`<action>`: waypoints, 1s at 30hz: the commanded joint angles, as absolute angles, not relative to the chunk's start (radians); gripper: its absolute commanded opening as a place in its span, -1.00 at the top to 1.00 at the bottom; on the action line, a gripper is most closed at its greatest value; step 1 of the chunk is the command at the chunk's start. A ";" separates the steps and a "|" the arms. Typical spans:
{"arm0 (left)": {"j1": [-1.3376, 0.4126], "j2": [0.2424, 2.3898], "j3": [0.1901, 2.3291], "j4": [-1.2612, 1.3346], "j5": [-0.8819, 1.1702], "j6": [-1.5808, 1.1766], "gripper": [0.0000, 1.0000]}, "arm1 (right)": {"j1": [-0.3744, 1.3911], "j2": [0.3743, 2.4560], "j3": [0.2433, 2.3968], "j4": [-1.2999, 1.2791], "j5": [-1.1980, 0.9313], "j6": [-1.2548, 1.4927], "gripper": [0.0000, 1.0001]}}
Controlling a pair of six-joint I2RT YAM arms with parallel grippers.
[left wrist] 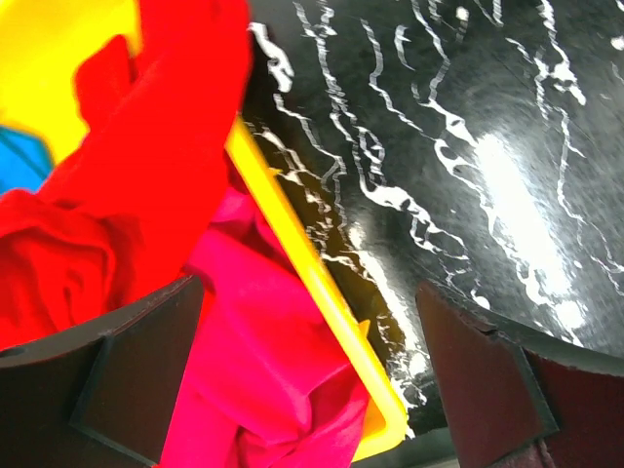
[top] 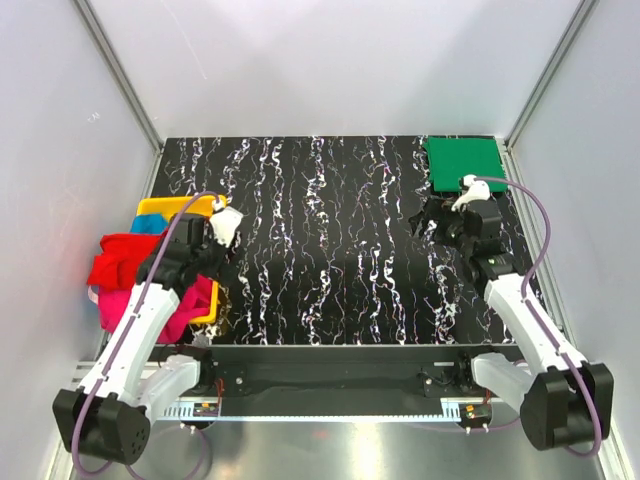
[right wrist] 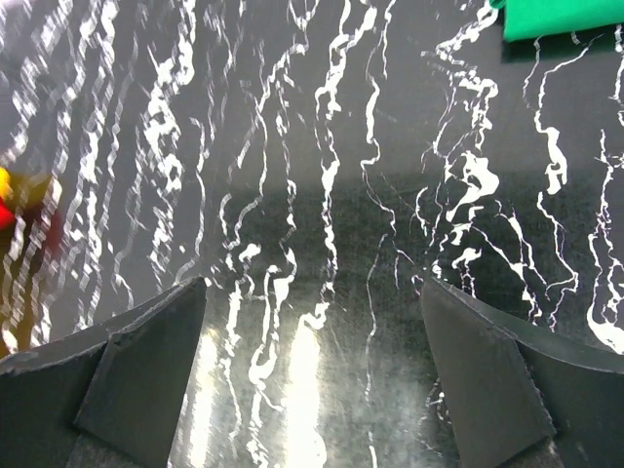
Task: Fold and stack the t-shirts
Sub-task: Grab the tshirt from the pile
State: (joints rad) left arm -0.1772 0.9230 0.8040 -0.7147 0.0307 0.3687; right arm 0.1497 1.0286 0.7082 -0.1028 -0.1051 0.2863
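I expect the red t-shirt (top: 123, 258) to come free alone when I pull it out, because its loose folds lie over the magenta t-shirt (top: 121, 287).
The red t-shirt (top: 122, 258) lies bunched over the left side of the yellow tray (top: 165, 207). The magenta t-shirt (top: 197, 303) hangs over the tray's near left corner, and a bit of the turquoise t-shirt (top: 148, 224) shows inside. The dark green t-shirt (top: 464, 160) lies folded flat at the back right. My left gripper (top: 203, 262) is open and empty above the tray's right rim. In the left wrist view the magenta shirt (left wrist: 263, 351), the red shirt (left wrist: 166, 146) and the tray rim (left wrist: 322, 292) lie between its spread fingers. My right gripper (top: 430, 222) is open and empty over bare table, just in front of the green shirt (right wrist: 561, 18).
The black marbled table (top: 320, 260) stretches between the two arms. White walls and metal posts close in the sides and back. The tray sits at the table's left edge, with cloth spilling past it.
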 commanded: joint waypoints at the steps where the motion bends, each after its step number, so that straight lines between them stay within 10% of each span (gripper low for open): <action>1: -0.167 0.873 0.841 -0.672 -0.047 0.353 -0.98 | 0.153 0.951 0.683 -0.008 -0.058 0.371 -1.00; 20: 0.040 1.247 0.972 -0.580 -0.075 0.684 -0.94 | 0.155 0.882 0.607 0.138 -0.325 0.330 -0.99; 30: 0.046 1.450 1.019 -0.466 -0.344 0.623 -0.34 | 0.153 0.925 0.638 0.126 -0.348 0.321 -0.99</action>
State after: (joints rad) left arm 0.0429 1.4483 0.9668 -0.5217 -0.2619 0.6388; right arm 0.1497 0.9283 0.5907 0.1001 -0.3294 0.3405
